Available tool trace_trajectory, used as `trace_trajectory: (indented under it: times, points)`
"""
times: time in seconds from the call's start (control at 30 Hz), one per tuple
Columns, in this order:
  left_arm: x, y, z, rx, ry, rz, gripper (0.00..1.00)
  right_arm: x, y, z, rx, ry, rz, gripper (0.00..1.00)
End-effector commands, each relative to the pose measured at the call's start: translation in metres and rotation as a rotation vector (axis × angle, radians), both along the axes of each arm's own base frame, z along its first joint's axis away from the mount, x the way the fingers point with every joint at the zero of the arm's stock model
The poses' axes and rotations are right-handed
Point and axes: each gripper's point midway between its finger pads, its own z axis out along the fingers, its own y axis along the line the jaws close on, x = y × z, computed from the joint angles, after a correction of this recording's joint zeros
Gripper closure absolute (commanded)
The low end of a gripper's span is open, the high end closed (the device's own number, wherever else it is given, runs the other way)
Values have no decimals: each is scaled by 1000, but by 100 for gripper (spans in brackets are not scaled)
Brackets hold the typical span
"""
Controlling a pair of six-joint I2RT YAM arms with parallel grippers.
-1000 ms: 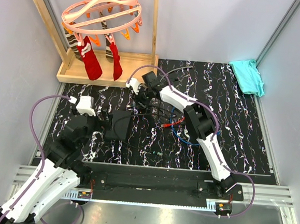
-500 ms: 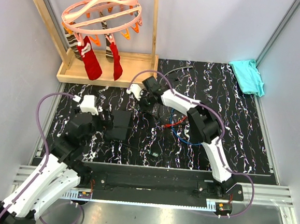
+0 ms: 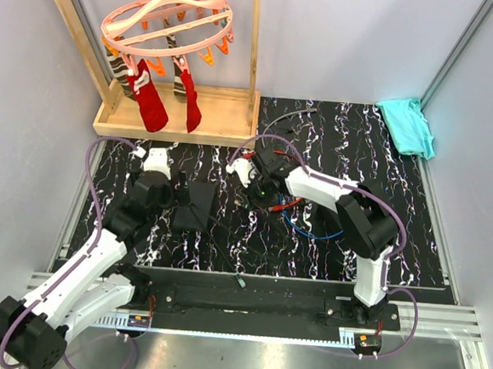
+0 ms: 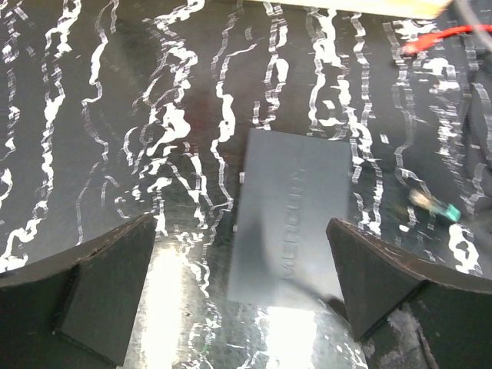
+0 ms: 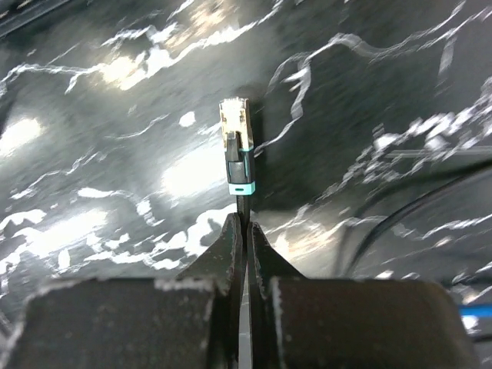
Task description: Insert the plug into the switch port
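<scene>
I should hold the plug's clear end [image 5: 235, 121] with my left gripper while my right gripper moves up, because my right gripper is pinching the thin cable [image 5: 243, 204] behind the plug's teal boot.
The switch, a flat matte black box [image 3: 198, 205], lies on the marbled black mat left of centre; it also shows in the left wrist view [image 4: 296, 219]. Its port does not show in any view. My left gripper [image 3: 175, 199] is open, its jaws wide apart around the box's near end [image 4: 242, 296], not gripping it. My right gripper [image 3: 261, 188] is just right of the box, shut on a thin black cable [image 5: 245, 206] right behind the plug. The plug [image 5: 236, 146] is clear with a teal boot and sticks out ahead of the fingertips [image 5: 233, 242].
A second teal-tipped plug [image 3: 241, 280] lies on a thin cable at the mat's front edge, and the one in my right gripper shows blurred in the left wrist view [image 4: 434, 204]. Red and blue cables [image 3: 299, 223] coil by the right arm. A wooden rack [image 3: 174, 126] stands back left, a teal cloth [image 3: 405, 124] back right.
My right gripper has moved from the back of the mat toward the near side and right. My left gripper has advanced along the box. The loose plug has slid to the front edge.
</scene>
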Motion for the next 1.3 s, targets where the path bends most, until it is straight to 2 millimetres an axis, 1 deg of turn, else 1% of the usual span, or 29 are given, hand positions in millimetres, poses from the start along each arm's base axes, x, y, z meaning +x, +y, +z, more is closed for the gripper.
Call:
trace_trajectory:
  times: [0.0,0.03,0.07,0.1,0.13,0.2,0.23,0.27,0.33,0.4,0.53,0.57,0.63,0.7,0.87,0.93,1.0,1.03,1.1,1.13,1.2,1.23,1.27]
  points:
    - [23,-2,26,-37,-77,5,1,-19,8,18,56,-43,-51,100]
    - [23,-7,24,-45,-70,-20,1,-21,8,16,55,-51,-56,100]
    - [23,-17,22,-66,-65,-74,1,-21,5,17,47,-66,-68,100]
    - [22,-23,22,-82,-65,-104,1,-28,3,10,33,-59,-76,100]
    - [19,-32,18,-104,-55,-155,1,-29,1,9,27,-63,-88,100]
    - [16,-42,22,-134,-74,-209,1,-32,-5,5,4,-69,-108,100]
    - [13,-49,20,-151,-68,-249,1,-35,-5,3,-8,-71,-107,100]
    - [11,-51,23,-158,-79,-264,1,-37,-9,1,-25,-80,-115,100]
    - [7,-52,24,-167,-82,-283,1,-41,-9,-1,-39,-84,-117,100]
    - [3,-49,26,-169,-87,-273,1,-42,-12,-3,-53,-86,-123,94]
    - [-7,-36,31,-155,-108,-229,1,-44,-13,-5,-87,-94,-114,82]
    - [-11,-33,35,-158,-127,-224,1,-44,-14,-7,-98,-96,-113,79]
    - [-16,-28,35,-156,-138,-212,1,-42,-11,-6,-97,-103,-100,78]
    - [-22,-24,39,-159,-159,-204,1,-39,-9,-6,-104,-109,-90,76]
    - [-30,-19,37,-169,-157,-188,1,-31,-3,-6,-117,-122,-70,73]
    - [-31,-22,36,-183,-152,-196,1,-31,-3,-9,-131,-118,-56,79]
    - [-32,-24,35,-199,-145,-202,1,-32,-4,-13,-144,-101,-48,87]
    - [-33,-28,34,-216,-135,-215,1,-33,-3,-15,-143,-93,-45,100]
    - [-34,-32,34,-236,-130,-227,1,-37,-3,-15,-138,-75,-50,100]
    - [-35,-36,31,-257,-119,-241,1,-40,1,-12,-119,-63,-49,100]
    - [-34,-42,31,-290,-119,-253,1,-43,5,1,-74,-45,-70,100]
    - [-35,-48,28,-322,-106,-268,1,-45,8,7,-51,-38,-75,100]
    - [-31,-51,30,-342,-122,-266,1,-48,13,18,-9,-28,-75,100]
